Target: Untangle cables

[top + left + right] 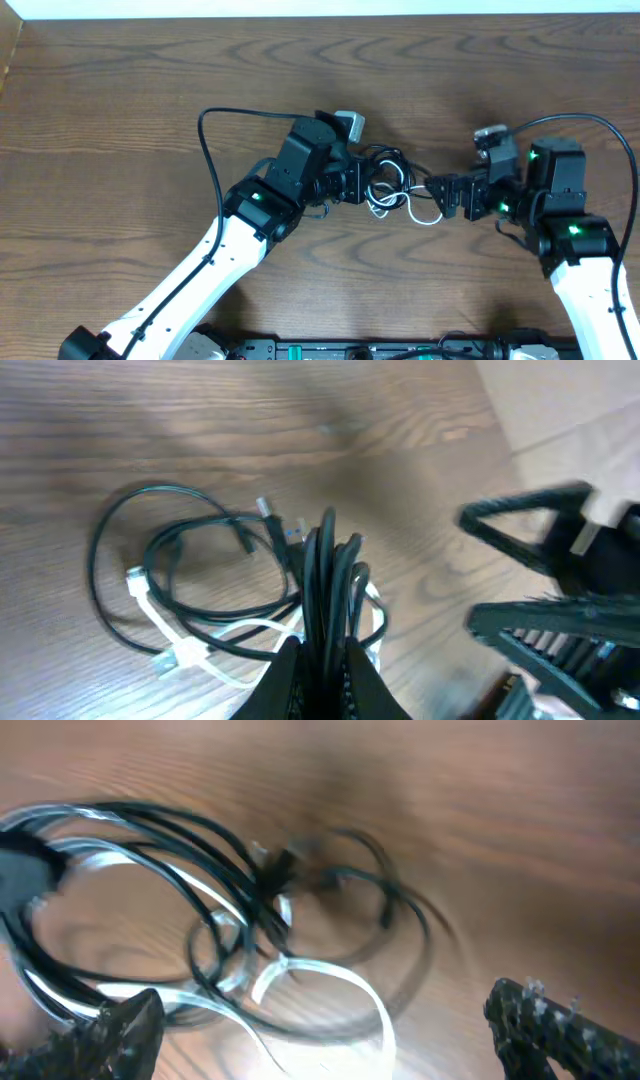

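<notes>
The robot's left gripper is pinching a bundle of black cables, and the white cable (428, 220) loops among them. The robot should let go of the black cables and pull the white cable out.
A tangle of thin black cables (385, 175) with a shorter white cable (420, 212) lies mid-table between my two arms. My left gripper (358, 183) is shut on a bundle of black cable strands (330, 575), which run up between its fingers (325, 660). The loose black loops (190, 560) and the white cable (175, 645) lie on the wood to its left. My right gripper (447, 195) is open at the right side of the tangle. Its fingers (330, 1025) straddle the white loop (330, 985) without gripping it. The right wrist view is motion-blurred.
The wooden table (120, 100) stretches all round the tangle. Thick black robot wires (210, 150) arc from the left arm and the right arm (600, 130). The right gripper (560, 590) shows close to the bundle in the left wrist view.
</notes>
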`<action>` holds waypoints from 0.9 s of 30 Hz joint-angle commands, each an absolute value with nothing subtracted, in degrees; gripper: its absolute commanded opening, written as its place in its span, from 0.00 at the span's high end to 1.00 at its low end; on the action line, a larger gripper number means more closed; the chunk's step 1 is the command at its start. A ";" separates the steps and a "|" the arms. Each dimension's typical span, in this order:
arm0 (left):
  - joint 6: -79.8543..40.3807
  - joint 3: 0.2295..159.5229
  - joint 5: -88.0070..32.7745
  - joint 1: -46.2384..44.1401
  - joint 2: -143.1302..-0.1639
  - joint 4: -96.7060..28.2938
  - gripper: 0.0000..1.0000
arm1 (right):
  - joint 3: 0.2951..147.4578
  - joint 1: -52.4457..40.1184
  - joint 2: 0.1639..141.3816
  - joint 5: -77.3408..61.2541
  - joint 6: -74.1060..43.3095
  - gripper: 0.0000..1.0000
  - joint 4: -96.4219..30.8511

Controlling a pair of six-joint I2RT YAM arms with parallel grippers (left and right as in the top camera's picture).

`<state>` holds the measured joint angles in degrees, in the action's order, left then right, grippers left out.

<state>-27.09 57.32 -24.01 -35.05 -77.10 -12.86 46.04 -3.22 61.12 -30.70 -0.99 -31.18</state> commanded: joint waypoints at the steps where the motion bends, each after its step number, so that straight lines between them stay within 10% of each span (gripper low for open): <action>1: -26.44 58.00 -28.10 -35.07 -76.99 -11.11 0.93 | 47.13 -3.09 63.00 -39.48 -1.28 0.01 -28.75; 7: -28.47 58.00 -38.63 -35.11 -76.97 -3.25 0.93 | 47.13 -5.74 67.46 -39.07 -1.28 0.09 -26.81; 8: -28.64 58.00 -40.64 -35.11 -76.97 -1.83 0.93 | 47.13 -5.74 68.34 -38.96 -1.26 0.19 -25.91; 10: -28.51 58.00 -40.12 -34.85 -76.97 -1.48 0.93 | 47.13 -5.72 69.78 -38.94 -1.32 0.85 -24.18; 11: -27.57 58.00 -36.95 -34.61 -76.97 -3.29 0.93 | 47.13 -5.72 70.08 -38.85 -1.39 0.99 -23.64; 15: -26.70 57.98 0.86 -33.67 -77.52 -18.87 0.92 | 47.16 -5.74 70.08 -43.46 -3.60 0.98 -22.90; 18: -28.21 57.98 2.13 -32.80 -78.43 -21.04 0.83 | 47.16 -5.67 69.97 -60.36 -7.46 0.99 -10.48; 27: -27.70 57.98 -2.50 -32.80 -78.43 -24.47 0.88 | 47.13 -5.91 70.13 6.15 -23.64 0.89 -31.35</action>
<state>-28.29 57.67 -1.80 -32.84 -78.13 -22.96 47.05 -6.31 70.13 -17.63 -14.02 -28.27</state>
